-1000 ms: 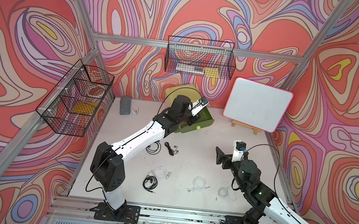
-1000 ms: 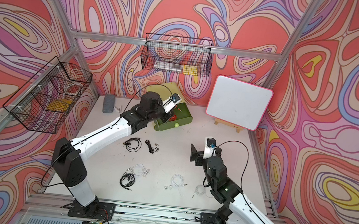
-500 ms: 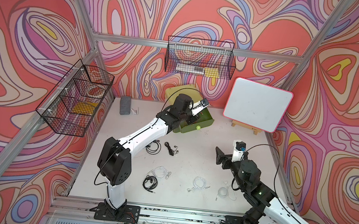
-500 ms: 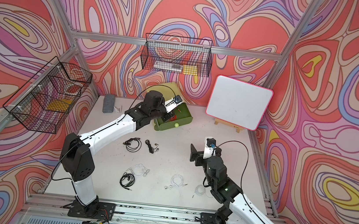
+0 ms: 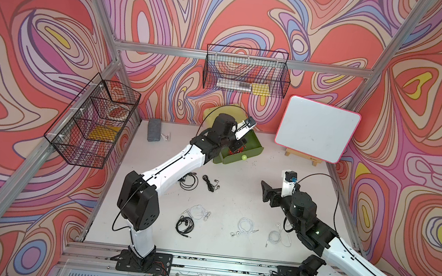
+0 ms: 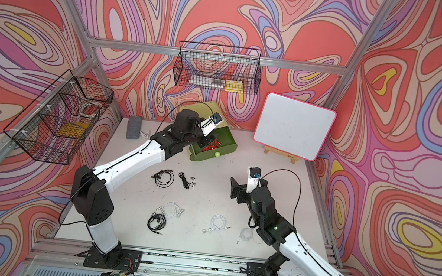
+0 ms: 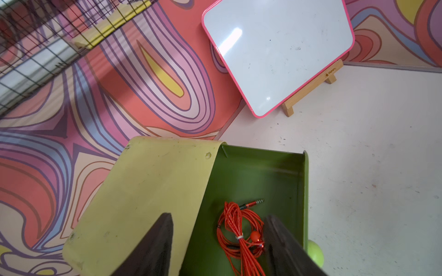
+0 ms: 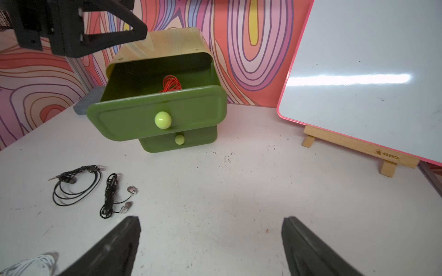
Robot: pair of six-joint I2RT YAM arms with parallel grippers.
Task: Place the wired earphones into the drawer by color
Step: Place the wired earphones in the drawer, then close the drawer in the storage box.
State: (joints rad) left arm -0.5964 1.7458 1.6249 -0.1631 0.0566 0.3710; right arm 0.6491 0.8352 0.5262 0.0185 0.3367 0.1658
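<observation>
My left gripper should back off and my right gripper should push in the green drawer's knob (image 5: 244, 157), because the open green drawer hangs over the shut lower drawer (image 8: 199, 137).
The green drawer (image 5: 256, 146) (image 7: 263, 167) is pulled out of its cabinet at the back of the table. A coil of red wired earphones (image 7: 239, 229) (image 6: 211, 145) (image 8: 171, 83) lies on its floor. My left gripper (image 7: 218, 216) (image 5: 237, 146) hovers open just above that coil, touching nothing. On the table lie black earphones (image 5: 189, 181) (image 5: 210, 183) (image 5: 185, 225) and white earphones (image 5: 196, 212) (image 5: 245, 226) (image 5: 276, 237). My right gripper (image 8: 211, 218) (image 5: 266, 190) hangs open over bare table at mid right, holding nothing.
A lower drawer (image 8: 179, 139) under the open one is shut. A pink-framed whiteboard (image 5: 316, 132) on a wooden easel stands at the back right. Wire baskets hang on the back wall (image 5: 245, 75) and left wall (image 5: 94, 121). A grey eraser (image 5: 153, 134) lies back left.
My left gripper, shut a second ago over the drawer, has opened, and the red coil now lies free in the drawer. The left arm's elbow shifted. The right arm shifted slightly left.
</observation>
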